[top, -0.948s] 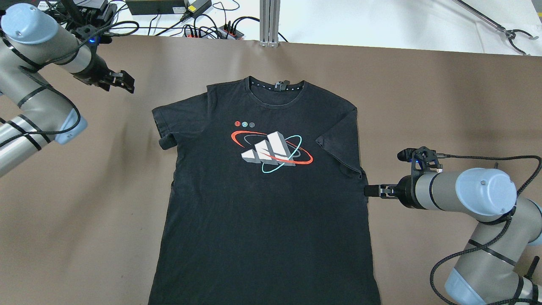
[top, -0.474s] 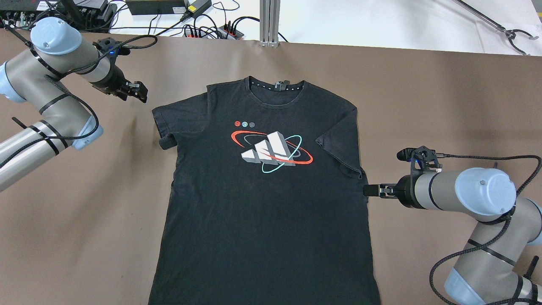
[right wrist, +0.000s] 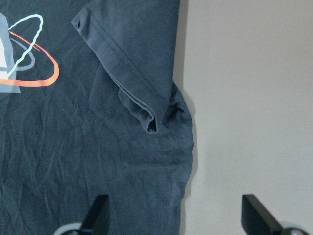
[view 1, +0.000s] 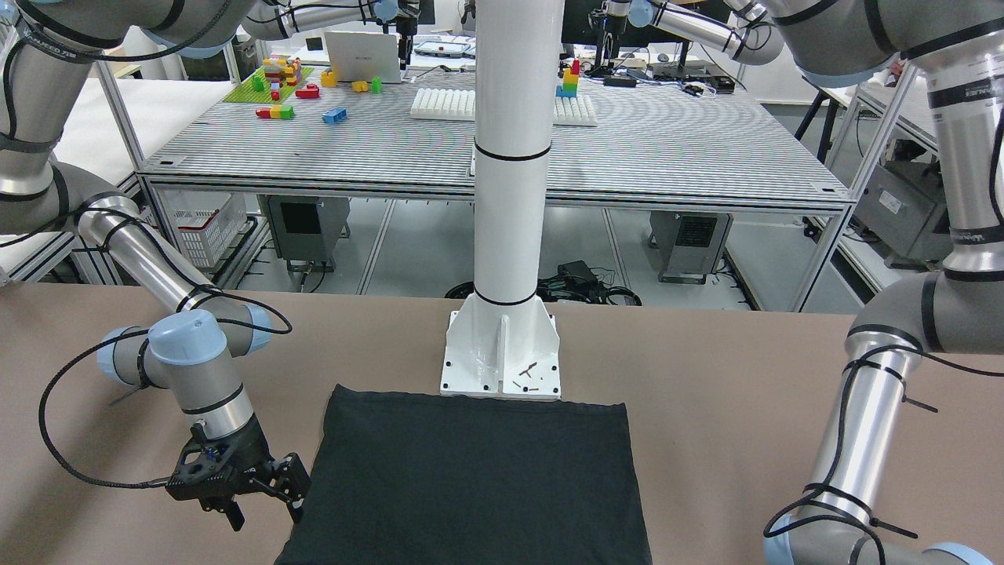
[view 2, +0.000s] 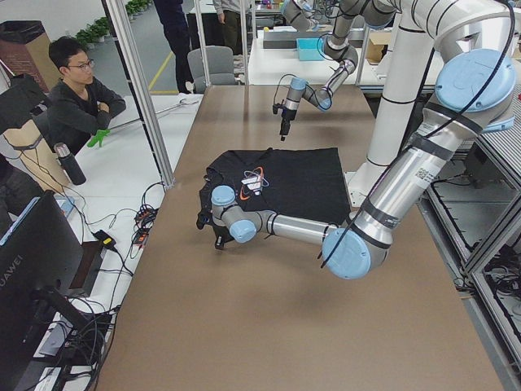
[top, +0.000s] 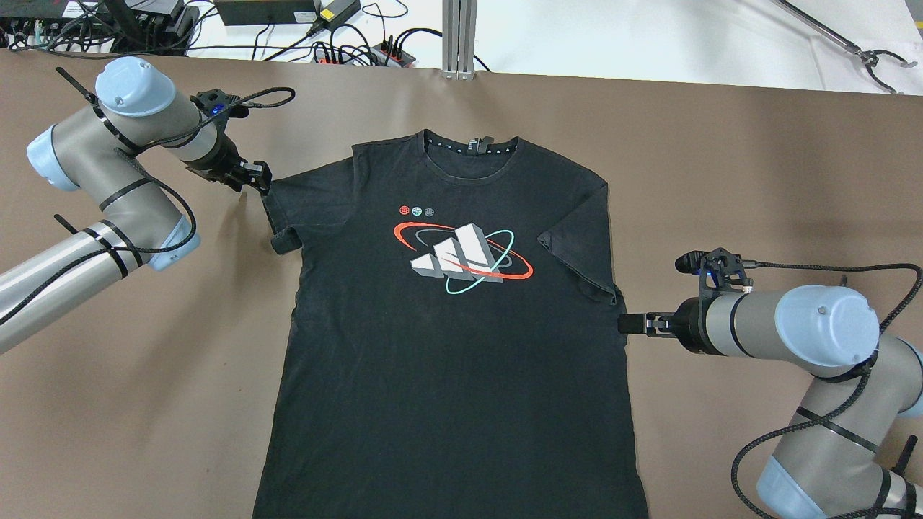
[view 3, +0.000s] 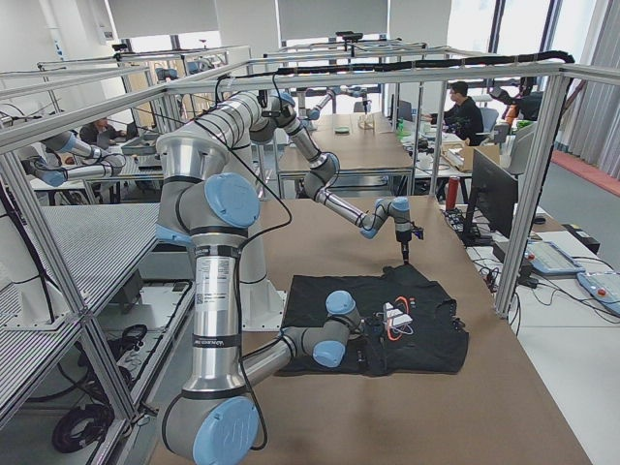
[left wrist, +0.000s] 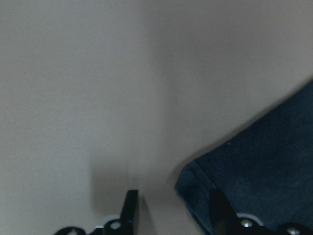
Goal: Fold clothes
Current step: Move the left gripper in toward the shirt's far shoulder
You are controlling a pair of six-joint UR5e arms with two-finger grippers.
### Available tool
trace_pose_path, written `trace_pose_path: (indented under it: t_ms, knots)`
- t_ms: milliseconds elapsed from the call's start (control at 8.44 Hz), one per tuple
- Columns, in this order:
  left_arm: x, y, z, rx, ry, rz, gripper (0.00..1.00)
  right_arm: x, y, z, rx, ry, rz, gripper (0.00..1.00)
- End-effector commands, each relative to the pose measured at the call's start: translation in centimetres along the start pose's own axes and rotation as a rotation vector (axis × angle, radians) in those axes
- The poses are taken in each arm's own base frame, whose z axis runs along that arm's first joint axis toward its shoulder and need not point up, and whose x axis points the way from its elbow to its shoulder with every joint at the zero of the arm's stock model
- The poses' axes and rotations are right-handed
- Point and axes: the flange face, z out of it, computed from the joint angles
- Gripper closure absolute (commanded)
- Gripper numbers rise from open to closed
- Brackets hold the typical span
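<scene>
My gripper will carry the sleeve (left wrist: pixel 261 169) inward, and its hemmed corner (left wrist: pixel 191 185) lies thin and limp, so the sleeve should fold over onto the chest while the body stays flat.
A black T-shirt (top: pixel 447 346) with a red, white and teal chest print lies flat, face up, on the brown table (top: pixel 757 180), collar at the far side. My left gripper (top: pixel 264 182) is open at the outer corner of the shirt's left sleeve (top: pixel 277 209). In the left wrist view (left wrist: pixel 173 210) the sleeve corner (left wrist: pixel 254 161) lies between the jaws, one finger (left wrist: pixel 219 208) over the fabric. My right gripper (top: pixel 624 324) is open, low at the shirt's right side edge below the folded-in right sleeve (right wrist: pixel 132 73). The right wrist view (right wrist: pixel 176 215) shows its jaws wide apart.
The white pillar's base plate (view 1: pixel 500 353) stands on the table right at the shirt's bottom hem (view 1: pixel 478 404). An aluminium post (top: pixel 459 36) and cables with power strips (top: pixel 346 50) sit beyond the far edge. A person (view 2: pixel 81 98) sits off the table's end.
My left arm has swung in from the far left towards the shirt, and its gripper has come to the left sleeve corner. The right arm and the shirt have not moved.
</scene>
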Motion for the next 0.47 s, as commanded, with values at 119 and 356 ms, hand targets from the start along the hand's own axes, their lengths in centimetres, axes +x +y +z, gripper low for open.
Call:
trace_pose_path:
  t_ms: [119,356]
  knots:
    - [1.2,-0.5,0.0,0.003,0.024,0.02,0.9,0.3,0.1,-0.1,0.002,0.004,0.001,0.05]
    - [1.8,-0.7,-0.5,0.012,0.032,0.023,1.0,0.4,0.2,-0.2,0.0,0.005,0.003,0.05]
